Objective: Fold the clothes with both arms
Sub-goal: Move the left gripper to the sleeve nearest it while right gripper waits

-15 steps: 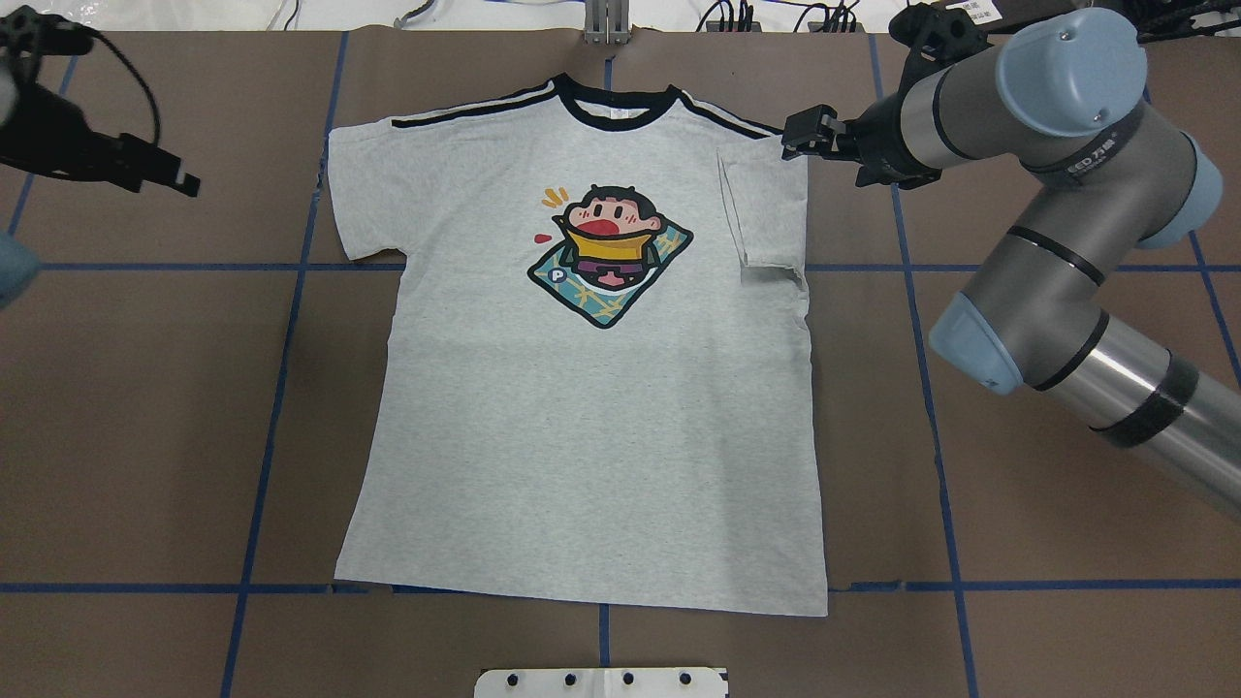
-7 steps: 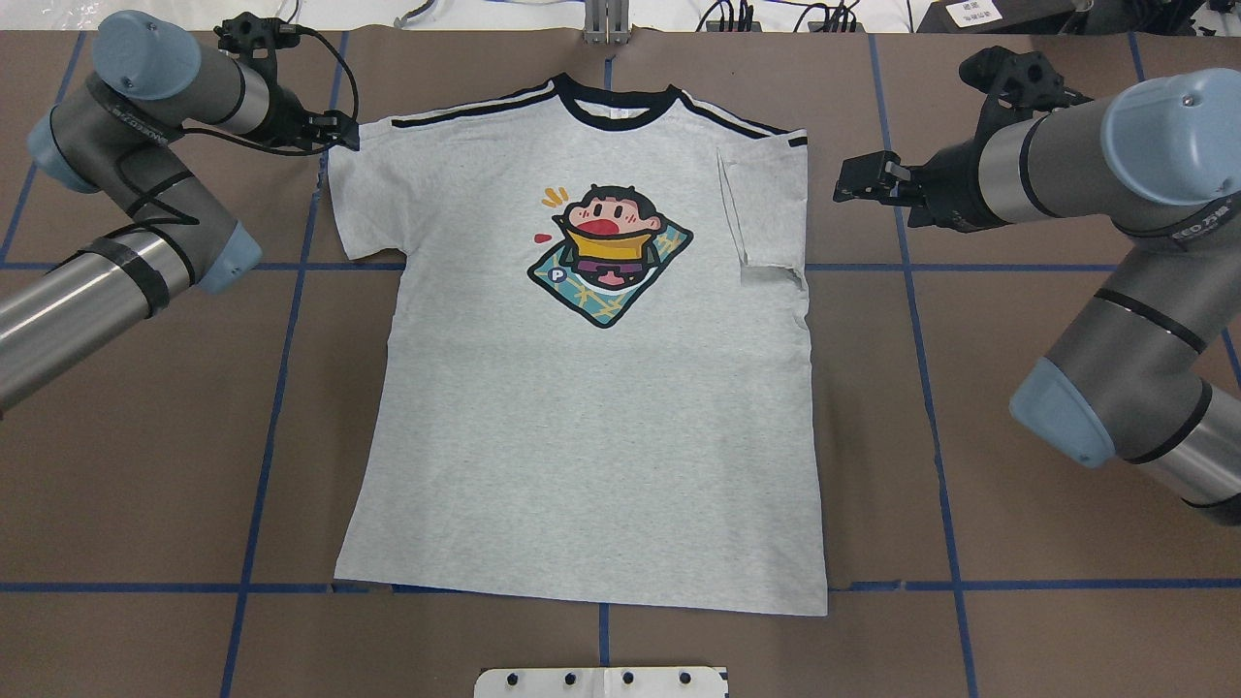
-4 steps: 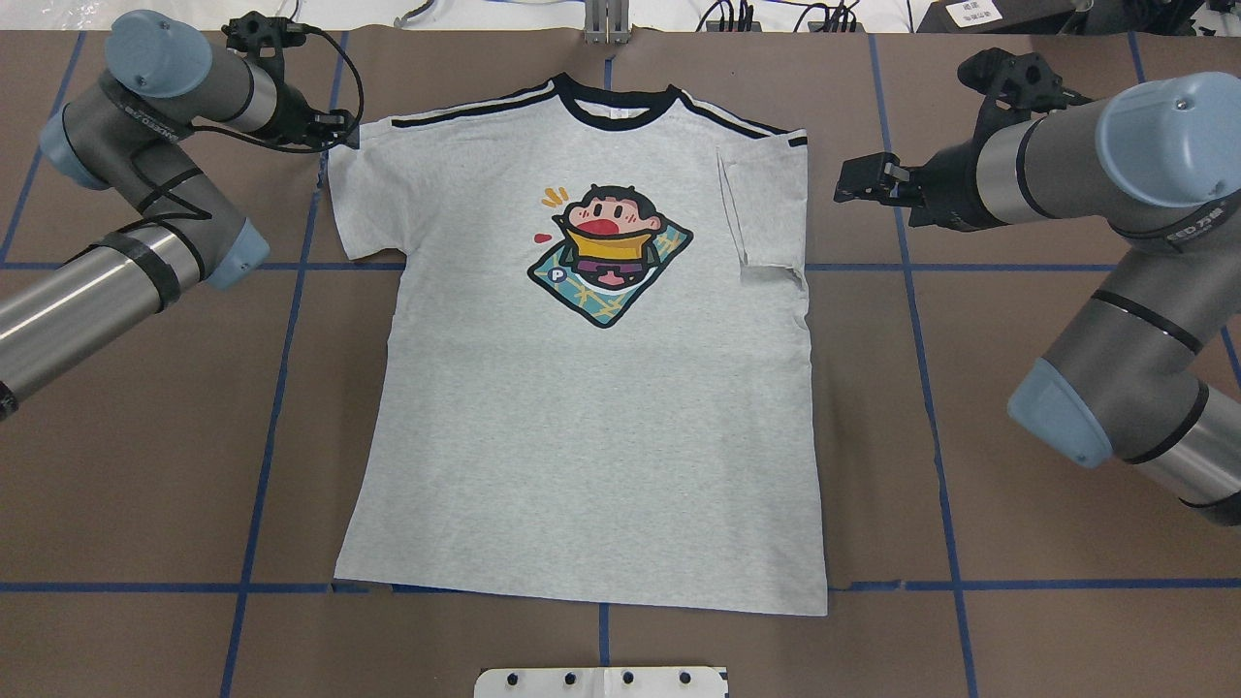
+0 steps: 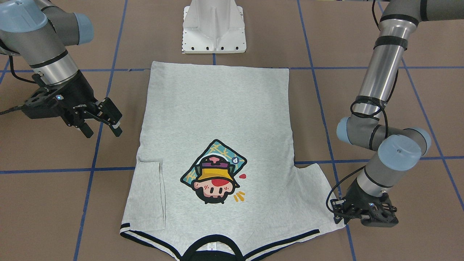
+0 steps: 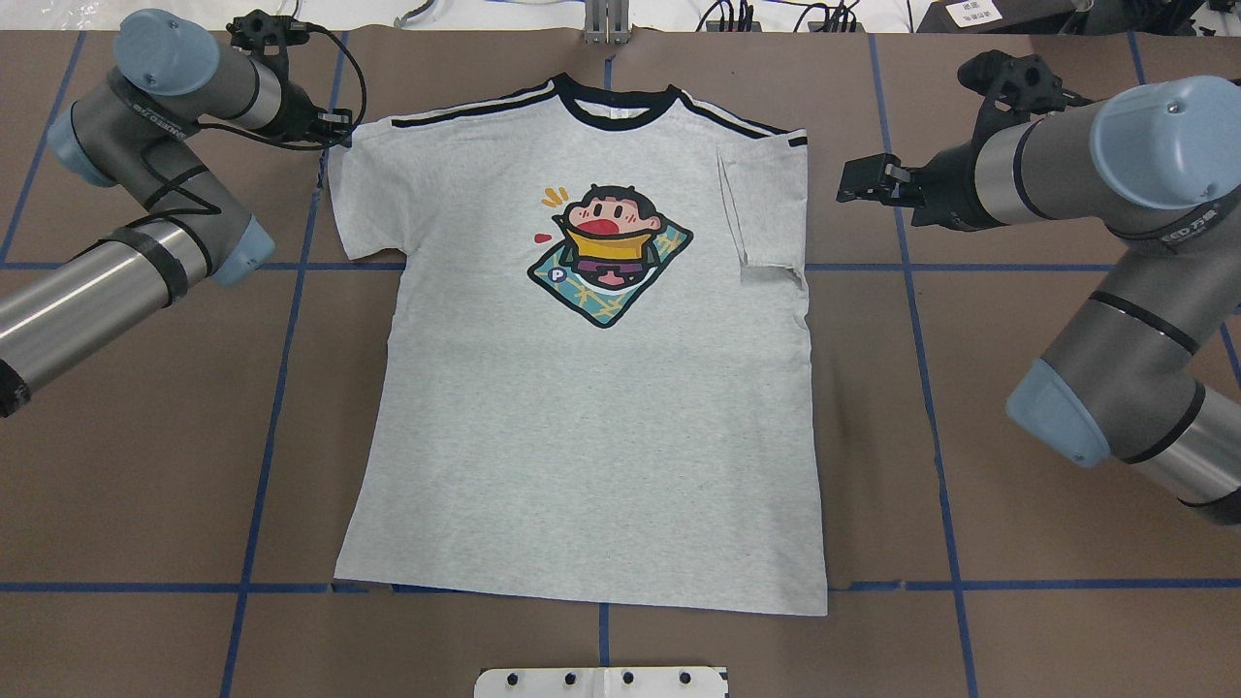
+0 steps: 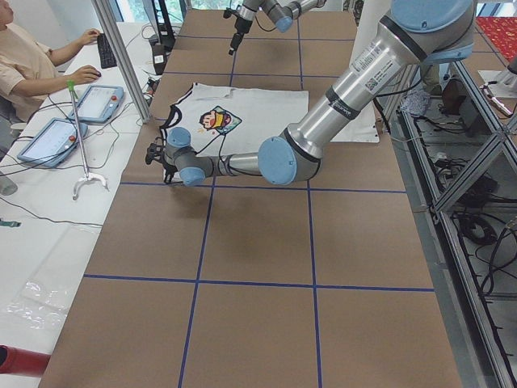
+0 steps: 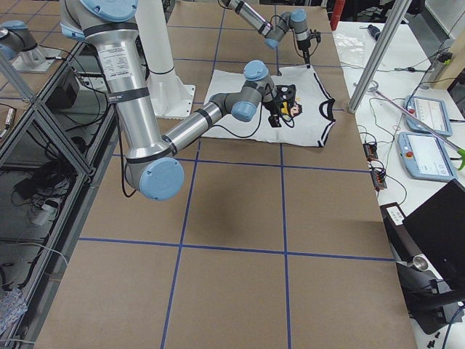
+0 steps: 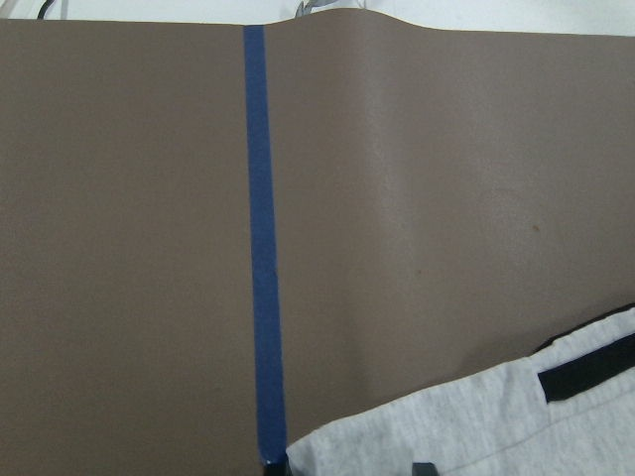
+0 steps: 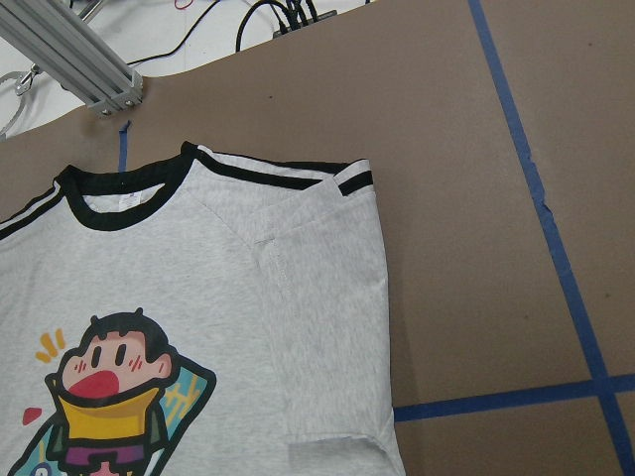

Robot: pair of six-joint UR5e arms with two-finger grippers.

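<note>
I expect the spread sleeve (image 4: 314, 196) to fold over and stay down when I carry it inward, with the body keeping still, because the folded sleeve (image 4: 145, 196) lies flat.
The light grey T-shirt (image 5: 582, 436) lies flat on the brown table, print up, with its neckband at the far edge. In the front-facing view the T-shirt (image 4: 217, 105) shows one sleeve (image 4: 148, 195) folded in over the body and the other spread out. My left gripper (image 5: 334, 128) sits low at the spread sleeve's outer corner. In the left wrist view its fingertips (image 8: 422, 466) stand apart with the sleeve hem (image 8: 476, 426) between them, open. My right gripper (image 4: 103, 131) hovers open over bare table beside the folded sleeve, apart from the cloth.
The white pedestal base (image 4: 214, 29) stands at the shirt's hem side. Blue tape lines (image 5: 281, 388) grid the table. An aluminium post (image 5: 606, 24) and cables sit at the far edge. A person (image 6: 32, 56) works at a side desk with tablets (image 6: 97, 101).
My left arm swung in from the far left to the spread sleeve's corner. My right gripper drew back from the shirt's shoulder to bare table. The shirt has not moved.
</note>
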